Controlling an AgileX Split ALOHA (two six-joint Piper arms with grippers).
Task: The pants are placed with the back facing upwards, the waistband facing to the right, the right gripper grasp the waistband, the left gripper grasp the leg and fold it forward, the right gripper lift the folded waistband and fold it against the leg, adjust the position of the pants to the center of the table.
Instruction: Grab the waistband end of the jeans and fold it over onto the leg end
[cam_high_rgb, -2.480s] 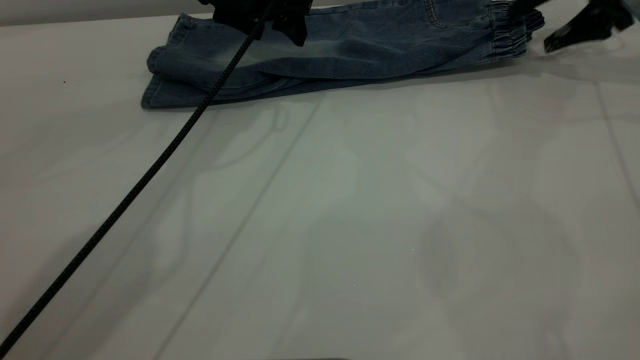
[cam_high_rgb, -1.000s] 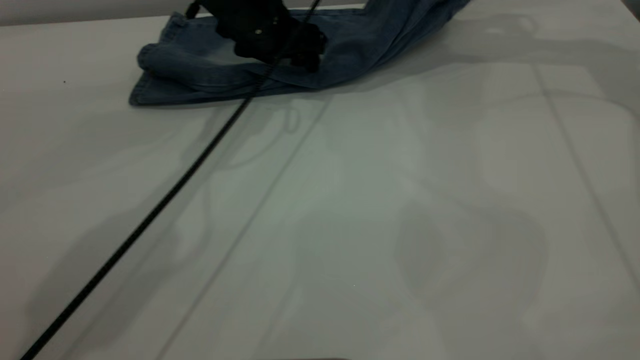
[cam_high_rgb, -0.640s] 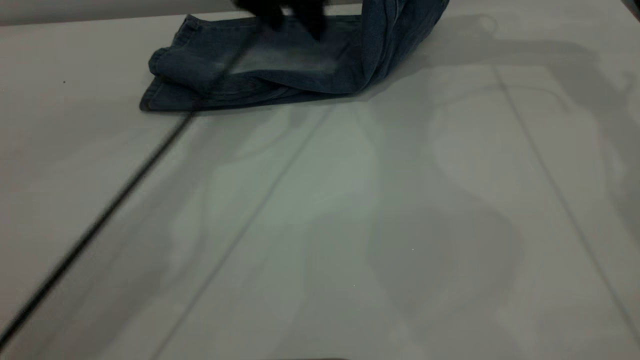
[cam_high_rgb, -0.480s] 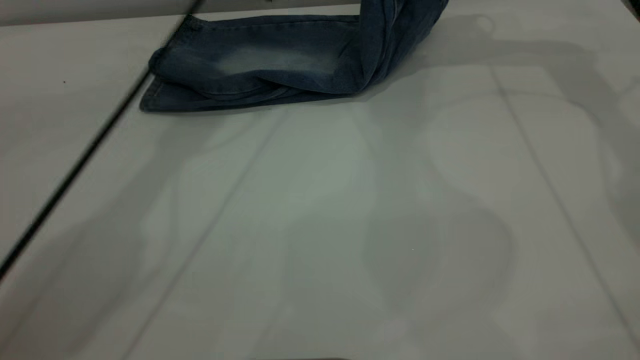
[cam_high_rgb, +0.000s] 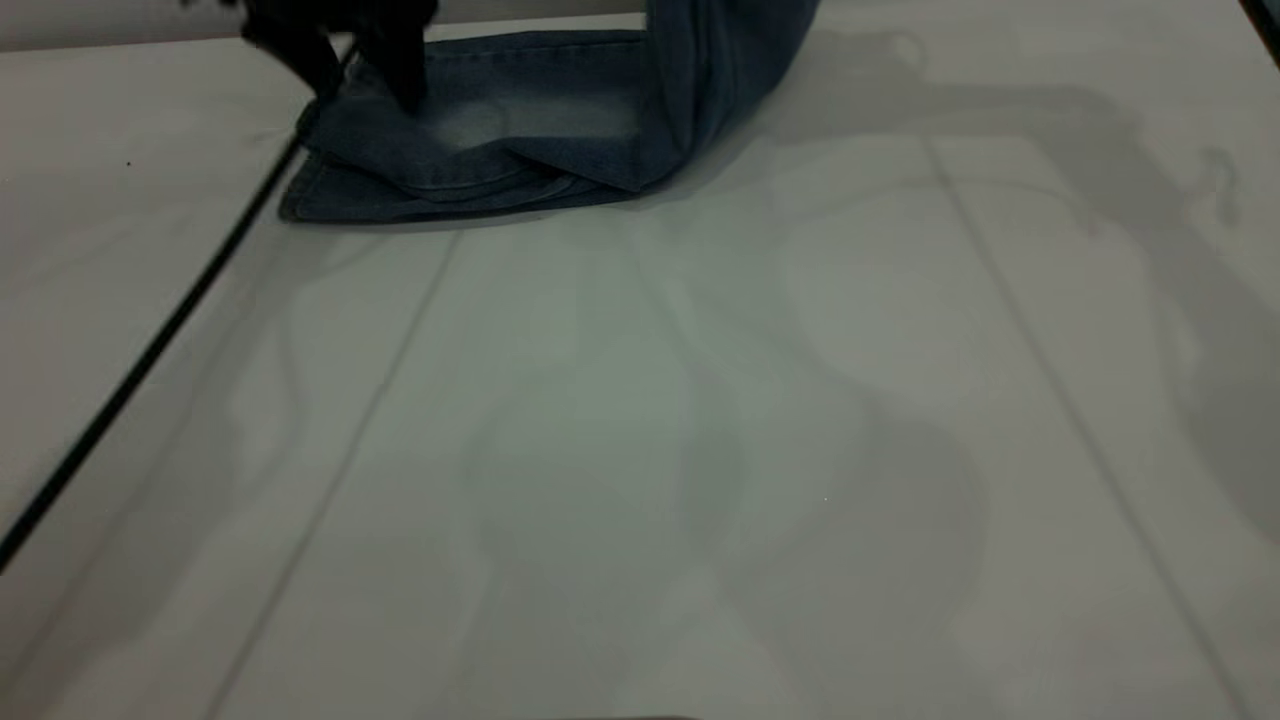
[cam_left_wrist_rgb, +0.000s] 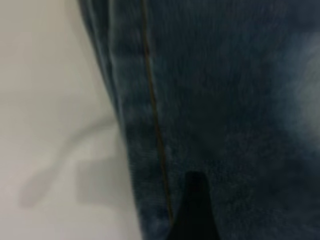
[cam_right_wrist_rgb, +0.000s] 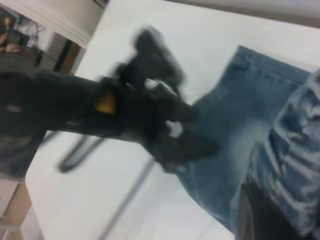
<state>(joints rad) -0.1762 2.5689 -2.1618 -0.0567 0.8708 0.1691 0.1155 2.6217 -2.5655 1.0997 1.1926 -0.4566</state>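
Next, I move my left gripper back out of the way before my right gripper folds the waistband over, because my left gripper is above the leg ends (cam_high_rgb: 360, 162) where the waistband must land.
The blue denim pants (cam_high_rgb: 540, 120) lie folded lengthwise at the far side of the table (cam_high_rgb: 700, 450). Their leg ends (cam_high_rgb: 330, 195) are stacked at the left, and no print shows. The right part of the pants rises steeply out of the exterior view. In the right wrist view the gathered waistband (cam_right_wrist_rgb: 295, 145) hangs from my right gripper (cam_right_wrist_rgb: 265, 215), which is shut on it. My left gripper (cam_high_rgb: 365, 95) stands open over the leg ends with its fingers pointing down onto the denim. One of its fingers (cam_left_wrist_rgb: 195, 210) shows against the cloth.
The left arm's black cable (cam_high_rgb: 150, 350) runs diagonally over the table's left side towards the near edge. The pants sit near the table's far edge (cam_high_rgb: 150, 40). Broad arm shadows fall across the white surface.
The right gripper has lifted the waistband and carried it leftward, shifting the bend in the pants left. The left gripper left the pants' middle and came down at the leg ends.
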